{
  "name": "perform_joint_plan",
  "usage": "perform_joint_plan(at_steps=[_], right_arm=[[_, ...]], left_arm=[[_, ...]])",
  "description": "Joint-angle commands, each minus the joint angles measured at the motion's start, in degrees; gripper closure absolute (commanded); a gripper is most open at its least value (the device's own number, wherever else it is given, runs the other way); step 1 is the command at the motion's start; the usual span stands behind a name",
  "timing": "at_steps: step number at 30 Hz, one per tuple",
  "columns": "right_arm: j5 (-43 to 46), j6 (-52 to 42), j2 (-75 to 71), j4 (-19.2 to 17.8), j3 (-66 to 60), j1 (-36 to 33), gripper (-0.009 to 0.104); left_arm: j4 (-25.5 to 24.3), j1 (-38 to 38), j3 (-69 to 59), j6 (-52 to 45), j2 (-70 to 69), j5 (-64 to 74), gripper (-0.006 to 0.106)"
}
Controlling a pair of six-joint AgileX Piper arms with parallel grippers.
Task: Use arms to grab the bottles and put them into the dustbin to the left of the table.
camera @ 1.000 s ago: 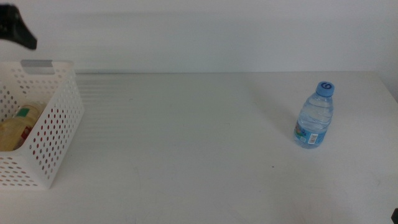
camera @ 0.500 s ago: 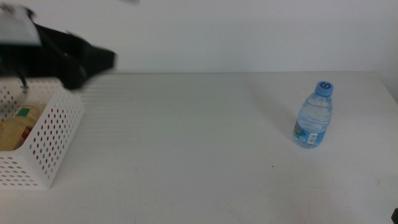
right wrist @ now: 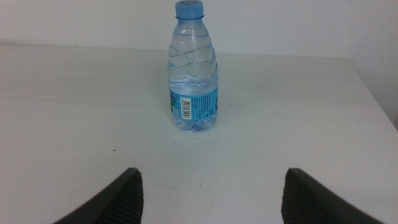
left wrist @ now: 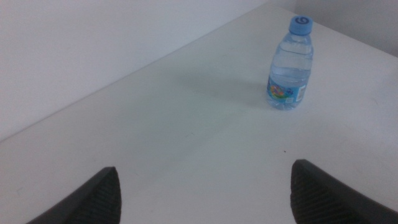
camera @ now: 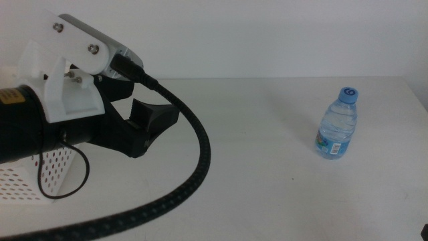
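Next, I draw my left gripper back toward the dustbin [camera: 30,182] while my right gripper reaches for the bottle [camera: 336,127], since the bottle stands far from my left gripper.
One of the bottles, a squat clear water bottle with a blue cap [camera: 338,124], stands upright at the table's right side. My left arm reaches in from the left, white casing and thick black cable filling that part of the middle view. The left gripper [camera: 150,130] is open and empty over the table's left-centre, far from the bottle. It faces the bottle [left wrist: 289,65] across bare tabletop in the left wrist view. My right gripper [right wrist: 211,199] is open too, with the bottle [right wrist: 194,78] a short way in front of it. The arm hides most of the dustbin [camera: 57,171].
The off-white table [camera: 267,187] runs flat between the left gripper and the bottle. Its right edge [camera: 420,100] lies just beyond the bottle. A white wall stands behind the table.
My left arm has swung from above the dustbin out to the right over the table and now covers most of the dustbin. The water bottle has not moved.
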State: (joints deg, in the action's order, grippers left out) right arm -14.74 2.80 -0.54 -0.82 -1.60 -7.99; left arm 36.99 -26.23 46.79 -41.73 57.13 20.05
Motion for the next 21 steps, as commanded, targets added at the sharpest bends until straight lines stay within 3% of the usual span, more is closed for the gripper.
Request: perform_joint_plan(at_steps=[1, 7, 15, 21], right_arm=[[4.3, -0.6, -1.6, -0.8, 0.4, 0.2, 0.037], [4.3, -0.6, -1.6, -0.8, 0.4, 0.2, 0.037], [4.3, -0.6, -1.6, -0.8, 0.4, 0.2, 0.037], [4.3, -0.6, -1.6, -0.8, 0.4, 0.2, 0.037]], left_arm=[[1.9, -0.5, 1.5, 0.2, -1.0, -4.4, 0.012], [1.7, -0.4, 1.5, -0.3, -1.0, -4.6, 0.012], [-20.8, 0.8, 1.5, 20.0, -4.0, -5.0, 0.012], [-20.5, 6.8, 1.5, 20.7, -4.9, -1.6, 0.012]])
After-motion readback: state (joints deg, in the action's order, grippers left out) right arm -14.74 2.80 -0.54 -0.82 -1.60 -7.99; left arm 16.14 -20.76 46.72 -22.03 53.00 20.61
